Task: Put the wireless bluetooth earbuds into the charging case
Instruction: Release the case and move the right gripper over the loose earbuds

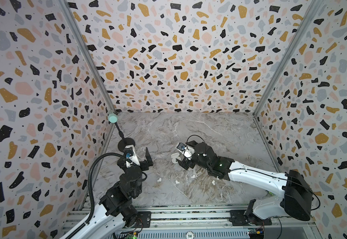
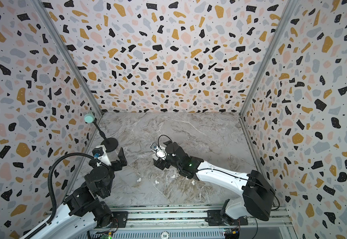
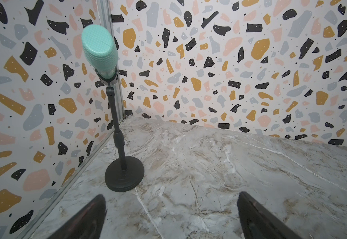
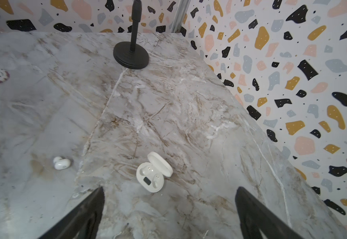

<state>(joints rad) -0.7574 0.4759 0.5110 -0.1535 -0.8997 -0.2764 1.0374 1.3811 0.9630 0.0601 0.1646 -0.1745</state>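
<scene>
The charging case is lying open and both wells (image 4: pixel 151 177) are empty, so my right gripper should go on toward the scattered earbuds (image 1: pixel 177 182) until its fingers are over one of them.
A white charging case (image 4: pixel 150 178) lies on the marble table with its lid (image 4: pixel 160 163) flipped open and both wells empty. My right gripper (image 4: pixel 170 189) is open above the table, the case just beyond its fingertips and between their lines. One white earbud (image 4: pixel 61 163) lies to the side of it. In both top views several earbuds (image 1: pixel 177 182) (image 2: pixel 157 182) are scattered on the table nearer the front, apart from the case (image 1: pixel 174 159). My left gripper (image 3: pixel 171 195) (image 1: pixel 150 159) hovers open and empty near the left wall.
A black microphone stand (image 3: pixel 124 175) (image 4: pixel 131 54) with a mint-green head (image 1: pixel 112 118) stands in the back left corner. Terrazzo-patterned walls close three sides. A metal rail (image 1: pixel 189 215) runs along the front edge.
</scene>
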